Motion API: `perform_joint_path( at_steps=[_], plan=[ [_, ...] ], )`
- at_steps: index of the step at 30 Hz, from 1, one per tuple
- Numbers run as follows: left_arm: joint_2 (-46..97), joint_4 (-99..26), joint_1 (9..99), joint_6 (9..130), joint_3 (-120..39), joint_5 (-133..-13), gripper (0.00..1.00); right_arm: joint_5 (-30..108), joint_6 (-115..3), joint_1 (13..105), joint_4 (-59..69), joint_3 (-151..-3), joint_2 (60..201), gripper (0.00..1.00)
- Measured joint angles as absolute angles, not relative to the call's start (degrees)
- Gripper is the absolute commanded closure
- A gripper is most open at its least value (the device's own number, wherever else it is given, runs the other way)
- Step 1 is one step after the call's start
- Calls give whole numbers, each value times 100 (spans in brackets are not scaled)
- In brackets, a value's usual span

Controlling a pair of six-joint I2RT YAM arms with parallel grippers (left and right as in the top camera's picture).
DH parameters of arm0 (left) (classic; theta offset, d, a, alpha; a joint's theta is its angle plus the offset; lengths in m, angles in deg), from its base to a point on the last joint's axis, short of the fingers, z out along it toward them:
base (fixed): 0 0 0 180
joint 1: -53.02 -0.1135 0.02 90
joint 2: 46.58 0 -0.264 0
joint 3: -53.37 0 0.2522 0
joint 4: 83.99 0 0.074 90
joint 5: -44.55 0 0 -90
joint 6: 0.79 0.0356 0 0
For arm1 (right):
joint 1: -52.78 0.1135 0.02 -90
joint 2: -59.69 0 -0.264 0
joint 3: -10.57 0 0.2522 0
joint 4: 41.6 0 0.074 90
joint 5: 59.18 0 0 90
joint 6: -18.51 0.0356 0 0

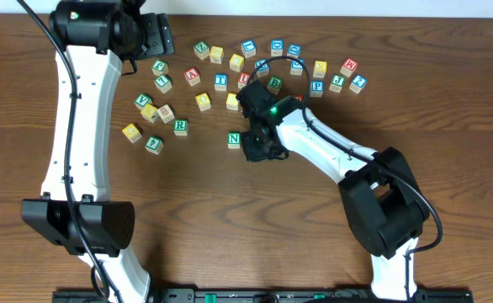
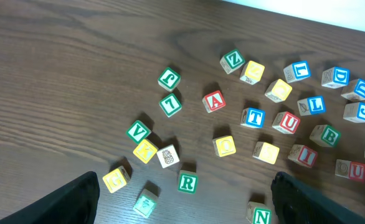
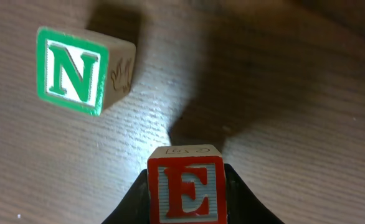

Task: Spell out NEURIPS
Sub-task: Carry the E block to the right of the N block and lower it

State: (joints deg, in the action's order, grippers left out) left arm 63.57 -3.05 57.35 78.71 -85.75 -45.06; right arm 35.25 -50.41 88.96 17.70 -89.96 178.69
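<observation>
My right gripper should put the E cube down and then push its far side (image 3: pixel 221 180), because the gripper's finger covers the red E cube's side (image 3: pixel 152 186) that faces the green N cube.
My right gripper (image 1: pixel 260 145) (image 3: pixel 186 200) is shut on the red E cube (image 3: pixel 185 183), with a finger on each side of it. It is just right of the green N cube (image 1: pixel 234 140) (image 3: pixel 70 71) (image 2: pixel 260 216), which stands alone on the table. Left of that is the green R (image 1: pixel 180 126) (image 2: pixel 187 182). In the scattered group behind are a red U (image 2: pixel 288 122), a red I (image 2: pixel 305 154) and a blue P (image 1: pixel 317 86). My left gripper (image 1: pixel 158 38) (image 2: pixel 184 206) hangs open over the far left, holding nothing.
Several other letter cubes lie across the far half of the wooden table (image 1: pixel 230 219): a red A (image 2: pixel 214 101), blue T (image 2: pixel 255 117), green V (image 2: pixel 138 130), yellow cubes (image 2: pixel 224 145) and a second red U (image 2: pixel 355 169). The right arm (image 1: pixel 331 147) reaches in from the front right.
</observation>
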Motion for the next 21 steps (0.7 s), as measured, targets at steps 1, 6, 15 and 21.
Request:
perform_joint_path(
  at_steps=[1,6,15,21],
  plan=[
    [6357,-307,5735,7871,-8575,-4509,13,3459,-4987,8912,1713,-8996,17869,88],
    [6357,-305,5735,7871,-8575,-4509,13,3114,-4641,8990,1575,-8996,17869,87],
    [6357,-305,5735,7871,-8575,-4509,13,2841,-4254,9006,1175,-8996,17926,87],
    [6357,-305,5735,7871,-8575,-4509,13,2819,-4176,9010,1164,-8989,18044,85]
  ],
)
